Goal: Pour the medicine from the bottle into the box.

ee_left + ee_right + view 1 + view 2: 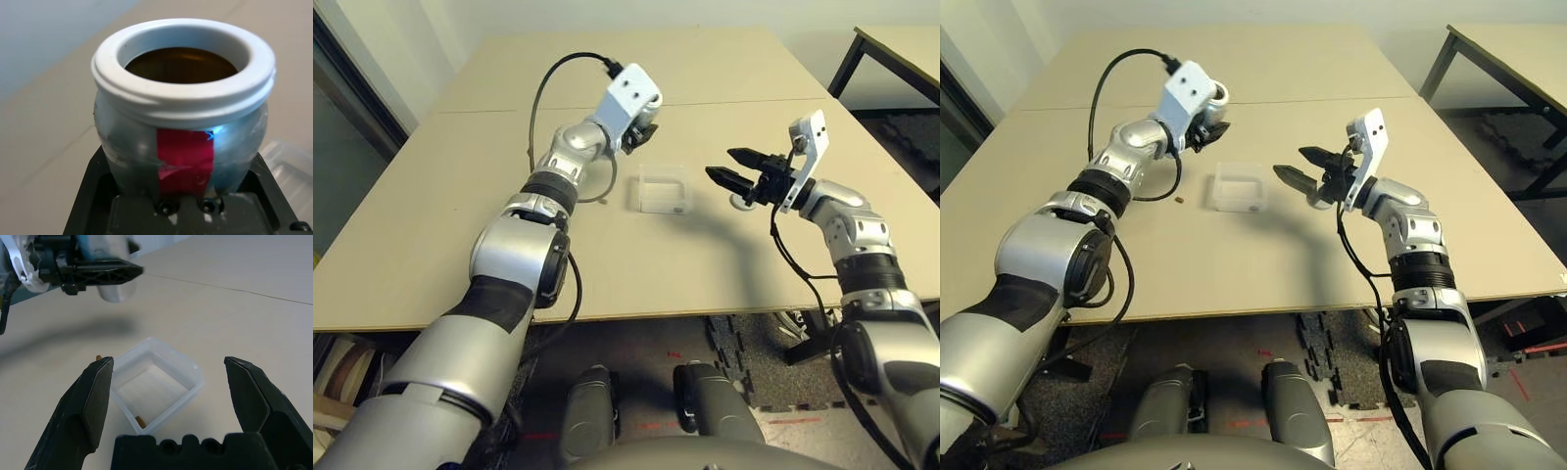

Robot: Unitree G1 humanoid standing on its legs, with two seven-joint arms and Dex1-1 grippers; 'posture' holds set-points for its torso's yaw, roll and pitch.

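I should keep lowering the bottle with my left gripper until it stands beside the box, because a pellet lies in the box and the bottle's white rim (pixel 183 93) faces up.
My left gripper (pixel 644 125) is shut on the bottle (pixel 186 147), a silver-grey one with a red mark and a white rim. It hangs above the table, behind and to the left of the box (pixel 663 189). Through the bottle's mouth the inside looks dark brown (pixel 181 66). The clear square box rests on the table with one brown pellet of medicine (pixel 140 421) inside. Another pellet (pixel 1181 202) lies on the table left of the box. My right gripper (pixel 719 163) hovers open just right of the box, with nothing between its fingers (pixel 93 401).
A small white round thing (pixel 741 203) lies on the table under my right gripper. The beige table (pixel 431 255) has a seam running across behind the box. A second table (pixel 901 49) stands at the back right.
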